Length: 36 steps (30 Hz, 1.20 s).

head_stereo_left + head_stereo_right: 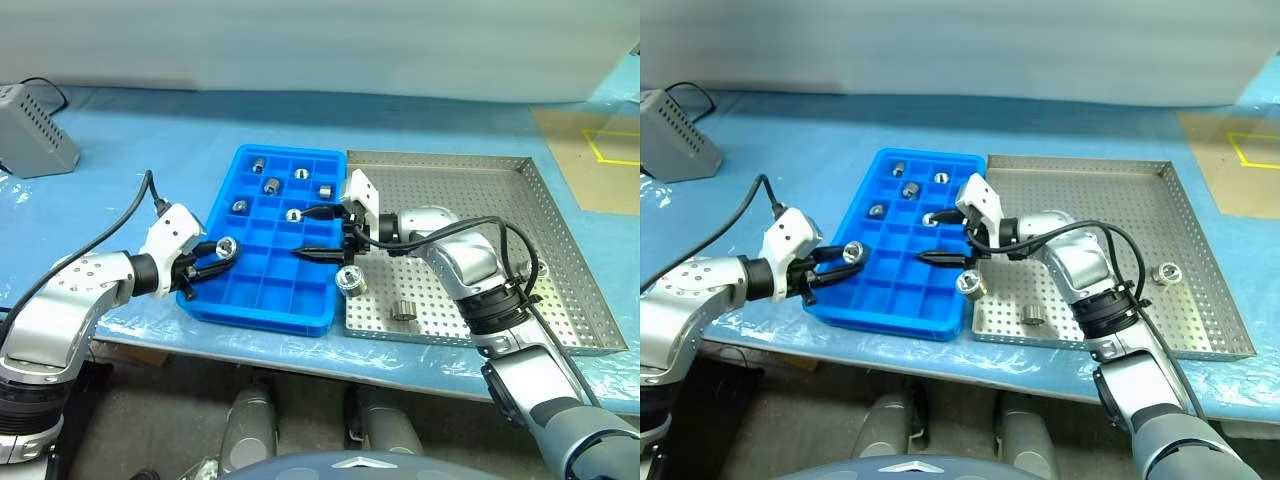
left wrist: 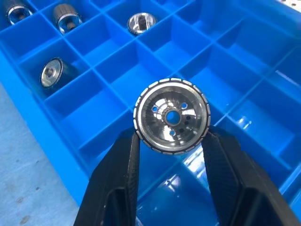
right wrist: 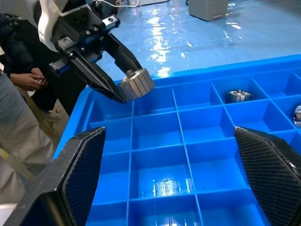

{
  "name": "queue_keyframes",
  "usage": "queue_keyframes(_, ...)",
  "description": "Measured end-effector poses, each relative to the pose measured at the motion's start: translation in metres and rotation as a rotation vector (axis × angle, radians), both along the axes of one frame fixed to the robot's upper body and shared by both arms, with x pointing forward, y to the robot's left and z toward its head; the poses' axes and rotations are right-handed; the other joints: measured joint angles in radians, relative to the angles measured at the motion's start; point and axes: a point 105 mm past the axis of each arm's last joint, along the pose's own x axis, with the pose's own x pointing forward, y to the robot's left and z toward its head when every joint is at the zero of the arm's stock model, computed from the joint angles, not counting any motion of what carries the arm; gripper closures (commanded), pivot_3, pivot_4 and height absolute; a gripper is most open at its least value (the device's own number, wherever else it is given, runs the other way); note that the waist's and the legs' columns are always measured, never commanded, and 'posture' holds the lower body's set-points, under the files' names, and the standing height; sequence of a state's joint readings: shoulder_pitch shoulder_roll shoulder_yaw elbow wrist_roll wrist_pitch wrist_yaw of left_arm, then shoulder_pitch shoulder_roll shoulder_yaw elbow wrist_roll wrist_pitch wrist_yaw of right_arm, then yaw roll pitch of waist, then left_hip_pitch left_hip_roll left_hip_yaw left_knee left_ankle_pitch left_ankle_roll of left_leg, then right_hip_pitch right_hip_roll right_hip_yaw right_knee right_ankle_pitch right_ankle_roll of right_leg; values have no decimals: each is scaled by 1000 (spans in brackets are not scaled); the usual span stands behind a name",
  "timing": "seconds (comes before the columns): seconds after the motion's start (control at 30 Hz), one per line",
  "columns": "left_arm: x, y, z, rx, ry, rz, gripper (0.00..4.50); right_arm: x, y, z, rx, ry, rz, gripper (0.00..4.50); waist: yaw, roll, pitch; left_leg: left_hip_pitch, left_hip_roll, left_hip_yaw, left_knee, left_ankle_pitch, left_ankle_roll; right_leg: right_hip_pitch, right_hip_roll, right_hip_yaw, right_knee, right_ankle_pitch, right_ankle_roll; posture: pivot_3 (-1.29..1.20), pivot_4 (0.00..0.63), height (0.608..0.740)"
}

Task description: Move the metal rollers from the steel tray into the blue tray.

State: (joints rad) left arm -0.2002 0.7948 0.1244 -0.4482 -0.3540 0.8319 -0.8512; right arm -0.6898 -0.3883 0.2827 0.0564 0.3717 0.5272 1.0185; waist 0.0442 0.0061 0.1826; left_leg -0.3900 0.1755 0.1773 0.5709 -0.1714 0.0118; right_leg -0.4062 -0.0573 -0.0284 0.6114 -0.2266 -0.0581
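The metal roller (image 3: 137,85) leans over the blue tray, so my left gripper should back toward the tray's rim, tip it upright and lower it into the tray's edge section (image 3: 154,105).
My left gripper (image 1: 213,258) is shut on a metal roller (image 1: 227,246), a shiny ribbed cylinder (image 2: 171,115), and holds it just above the near left corner of the blue tray (image 1: 270,272). Several more rollers lie in the tray's far compartments (image 1: 272,185). My right gripper (image 1: 320,234) stands open and empty over the blue tray's right side, pointing towards the left gripper (image 3: 115,89). The steel tray (image 1: 460,190) sits to the right, touching the blue one. Loose rollers lie near its left front (image 1: 349,279) (image 1: 403,310), and another lies near its right rim (image 1: 1164,271).
A grey box (image 1: 35,130) with a cable stands at the far left of the blue-covered table. A brown mat with yellow tape (image 1: 590,150) lies at the far right. The table's front edge runs just below both trays. A person (image 3: 19,70) stands past my left arm.
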Motion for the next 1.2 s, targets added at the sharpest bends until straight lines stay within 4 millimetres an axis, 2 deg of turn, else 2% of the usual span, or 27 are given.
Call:
queue_keyframes(0.13, -1, 4, 11, 25, -11, 33, 2901, 0, -1, 0, -4, -1, -2, 0, -2, 0, 0, 0, -1, 0, 0, 0, 0, 0, 0, 0, 0, 0, 0, -43, 150, 740)
queue_keyframes(0.27, -4, 6, 10, 44, 4, 57, 2901, 0, -1, -1, -6, -1, -2, 0, -1, 0, 0, 0, -1, 0, 0, 0, 0, 0, 0, 0, 0, 0, 0, -31, 150, 740)
queue_keyframes(0.67, -15, 32, -22, 13, 56, 156, 2901, 0, 3, -1, -1, -7, 3, 0, 0, 0, 0, 1, -1, 0, -1, 0, 0, 1, 0, 0, -2, 0, 0, -30, 150, 740)
queue_keyframes(0.9, 1, 50, -28, -4, -20, 188, 2901, 0, 1, -1, -8, -9, -2, 0, 0, 0, 0, 8, -1, 0, -5, 1, -1, 5, 0, 2, -2, 0, 0, -43, 150, 740)
queue_keyframes(1.2, 15, 47, -29, -15, -73, 147, 2901, 2, -2, -3, -13, -7, -18, 0, 0, -1, -1, 8, -2, 0, -6, 1, -2, 5, 0, 2, -2, 0, 0, -71, 150, 740)
